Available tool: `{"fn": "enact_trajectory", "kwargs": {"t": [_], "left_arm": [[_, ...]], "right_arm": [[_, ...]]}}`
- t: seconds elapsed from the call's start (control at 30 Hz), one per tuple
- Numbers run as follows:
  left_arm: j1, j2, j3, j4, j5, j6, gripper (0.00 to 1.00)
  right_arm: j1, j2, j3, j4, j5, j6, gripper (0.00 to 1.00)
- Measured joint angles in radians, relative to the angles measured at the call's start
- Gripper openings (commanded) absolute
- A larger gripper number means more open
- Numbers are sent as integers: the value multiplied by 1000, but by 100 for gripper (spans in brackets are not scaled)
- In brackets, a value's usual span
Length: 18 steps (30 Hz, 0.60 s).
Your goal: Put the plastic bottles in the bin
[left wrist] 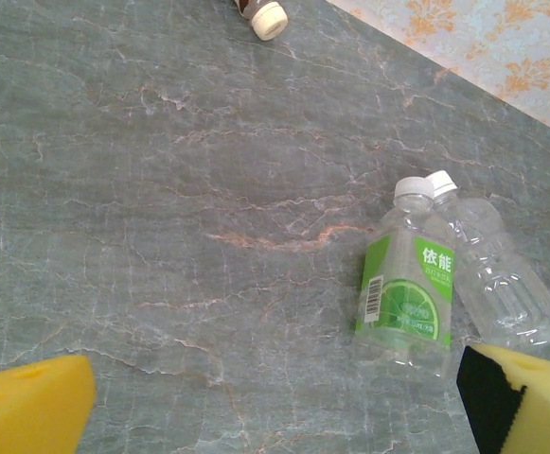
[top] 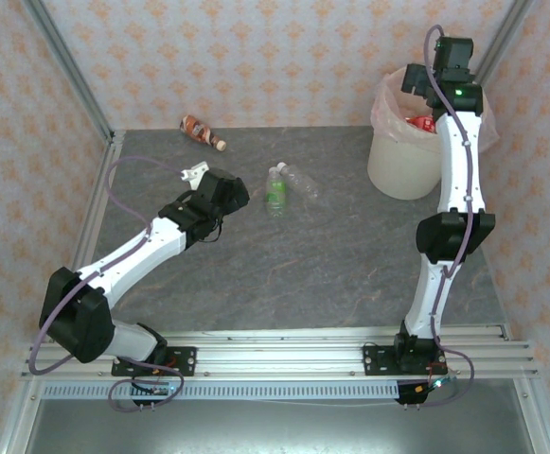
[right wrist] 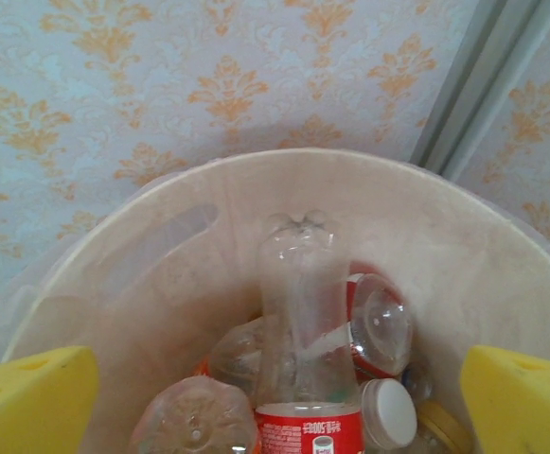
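Observation:
My right gripper should keep going, because the clear unlabelled bottle's body (top: 305, 186) angles away from the green-label bottle. It should move on toward that body until its open fingers are on either side of it, then close.
My right gripper (right wrist: 275, 407) hangs open over the bin (right wrist: 142, 274), a cream bucket with a pale bag (top: 388, 165). A clear bottle with a red label (right wrist: 303, 312) sits base-up between the yellow pads (right wrist: 28, 402), touching neither. Several other bottles (right wrist: 191, 421) lie under it in the bin. My left gripper (left wrist: 275, 416) is open well above the table. A green-label bottle (left wrist: 405, 284) and a clear unlabelled bottle (left wrist: 502, 284) lie side by side ahead of it to the right, also seen from above (top: 275, 192). A brown bottle (top: 202, 131) lies by the back wall.
The grey marble table (top: 331, 255) is walled by patterned panels at the back and sides. A metal rail (top: 284, 355) carries both arm bases along the near edge. The right arm (top: 454, 180) rises in front of the bin.

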Motion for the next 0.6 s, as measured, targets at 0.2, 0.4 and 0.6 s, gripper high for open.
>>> {"fn": "enact_trajectory", "kwargs": {"t": [0.2,0.4,0.6], "left_arm": [[0,20,0,0,7,0,100],[0,67,19,2,52,0,100],[0,113,46,14,91,-3,100]], "right_arm": [[-16,-31,-30,-29,-85,44,99],[-21,-205,-256,21,-183,94,99],[-11,-448,-621,254,-399,170,99]]}}
